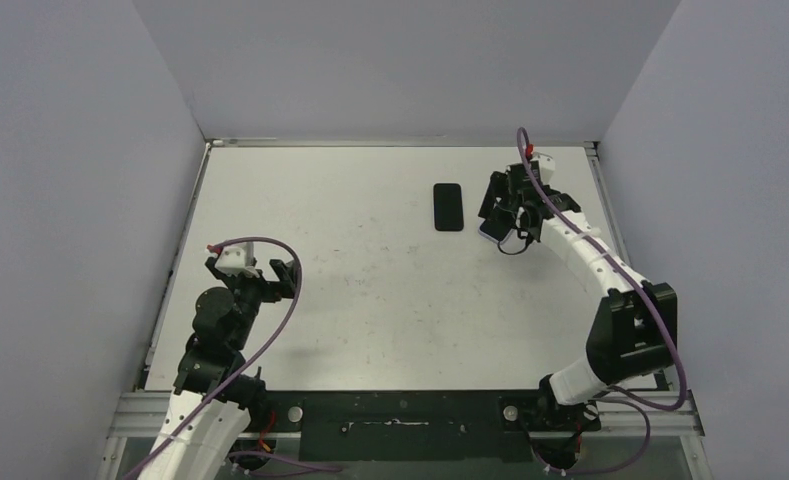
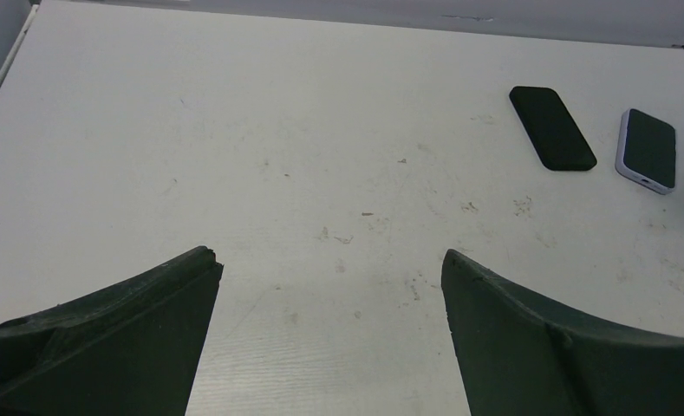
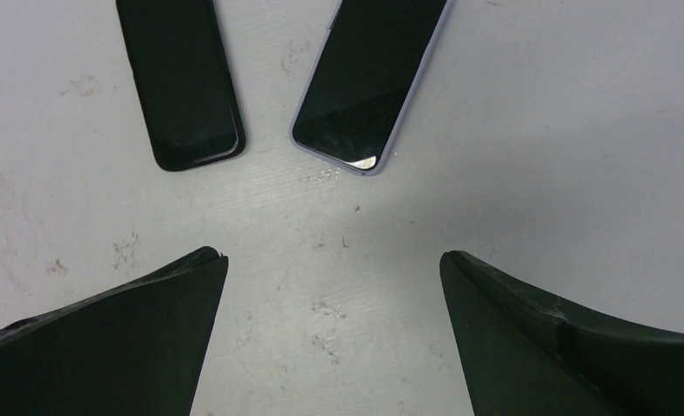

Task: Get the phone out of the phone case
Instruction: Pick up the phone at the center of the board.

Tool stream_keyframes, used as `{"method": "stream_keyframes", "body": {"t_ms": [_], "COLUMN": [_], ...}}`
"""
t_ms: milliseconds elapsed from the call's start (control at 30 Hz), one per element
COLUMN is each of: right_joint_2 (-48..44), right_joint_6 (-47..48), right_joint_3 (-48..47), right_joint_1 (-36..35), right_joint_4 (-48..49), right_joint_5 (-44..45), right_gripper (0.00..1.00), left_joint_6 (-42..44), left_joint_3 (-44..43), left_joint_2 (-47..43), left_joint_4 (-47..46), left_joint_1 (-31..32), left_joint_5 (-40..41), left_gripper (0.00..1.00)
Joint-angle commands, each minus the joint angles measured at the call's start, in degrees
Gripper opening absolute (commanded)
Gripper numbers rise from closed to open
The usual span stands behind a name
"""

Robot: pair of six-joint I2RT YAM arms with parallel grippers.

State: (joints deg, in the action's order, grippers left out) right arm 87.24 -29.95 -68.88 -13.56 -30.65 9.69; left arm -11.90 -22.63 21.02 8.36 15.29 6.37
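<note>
A clear gap (image 3: pixel 273 78) separates the lavender-edged phone from the black phone, so I'll keep lowering my right gripper's open fingers until they close on the lavender edges (image 3: pixel 421 74).
A black phone lies flat at the back middle of the table; it also shows in the left wrist view (image 2: pixel 552 127) and the right wrist view (image 3: pixel 182 82). Another phone (image 3: pixel 368 78), with a glossy dark screen and a lavender edge, lies on the table just right of the black one, apart from it (image 2: pixel 647 149). In the top view only its near part, dark screen and lavender edge (image 1: pixel 489 232), shows under my right gripper (image 1: pixel 500 222). That gripper (image 3: pixel 334 260) is open and empty, hovering over that phone's near end. My left gripper (image 1: pixel 260 275) (image 2: pixel 331 256) is open and empty, far to the left.
The white table (image 1: pixel 370 300) is scuffed and enclosed by grey walls (image 1: pixel 90 200) on the left, back and right. A metal rail (image 1: pixel 400 410) runs along the near edge by the arm bases.
</note>
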Motion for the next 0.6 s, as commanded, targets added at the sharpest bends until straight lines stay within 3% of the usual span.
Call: {"method": "stream_keyframes", "body": {"t_ms": [0, 133, 567], "right_joint_2": [6.3, 15.1, 41.2], "right_joint_6": [-3.4, -4.7, -8.7], "right_joint_3": [-6.9, -14.9, -43.1], "right_joint_1": [3.6, 6.6, 8.1], "right_joint_4": [-1.2, -3.8, -19.4], "right_joint_5": [1.2, -1.7, 1.3], "right_gripper": [1.0, 1.0, 1.0], "left_joint_6": [-1.0, -2.4, -1.8], "left_joint_3": [-2.6, -3.4, -5.0], "left_joint_2": [-1.2, -2.9, 1.8], "left_joint_4": [-0.6, 2.2, 3.3], "left_joint_1": [1.7, 4.1, 6.2], "left_joint_5": [3.7, 8.8, 11.5], "left_gripper": [0.97, 0.97, 0.97]}}
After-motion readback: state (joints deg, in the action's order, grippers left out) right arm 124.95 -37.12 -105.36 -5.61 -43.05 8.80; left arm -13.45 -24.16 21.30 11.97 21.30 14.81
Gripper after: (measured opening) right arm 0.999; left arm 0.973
